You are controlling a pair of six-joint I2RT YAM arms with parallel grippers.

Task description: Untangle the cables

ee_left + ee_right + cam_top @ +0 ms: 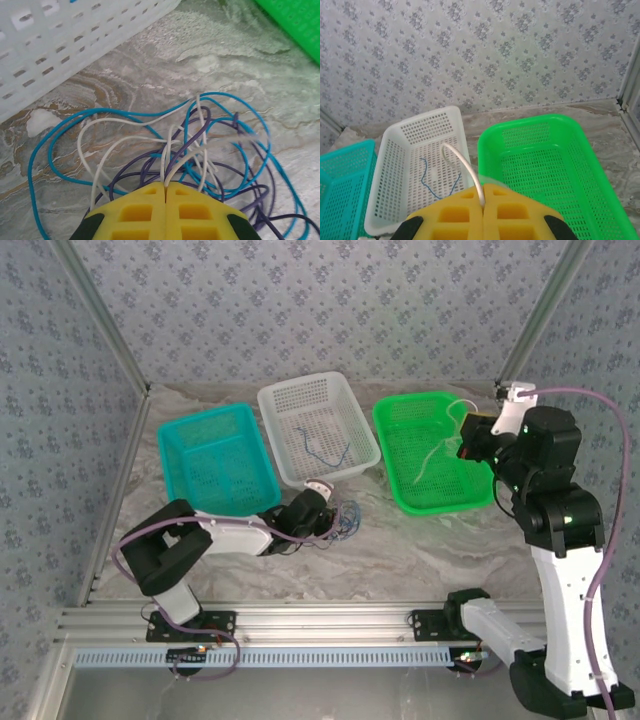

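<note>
I should keep my right gripper going over the basket's bottom [434, 445] and let go there, as the white cable's loose end [420, 474] is inside the green basket, free of the tangle.
A tangle of cables [200, 150], teal, purple and white, lies on the marbled table in front of the white basket [300, 386]. My left gripper [165, 186] is low over it and shut on a white cable [172, 165] whose strands rise out of the seam between the yellow fingers. From above, the left gripper [333, 520] touches the tangle [347, 521]. My right gripper [483, 194] is raised over the green basket [520, 123] and shut on another white cable [462, 161], which hangs as a thin wire [437, 453] into that basket. A thin blue cable [326, 451] lies in the white basket.
Three baskets stand in a row at the back: teal basket [205, 416], white in the middle, green basket [422, 397] on the right. The white basket's wall [75, 40] is close behind the tangle. Patterned walls enclose the table.
</note>
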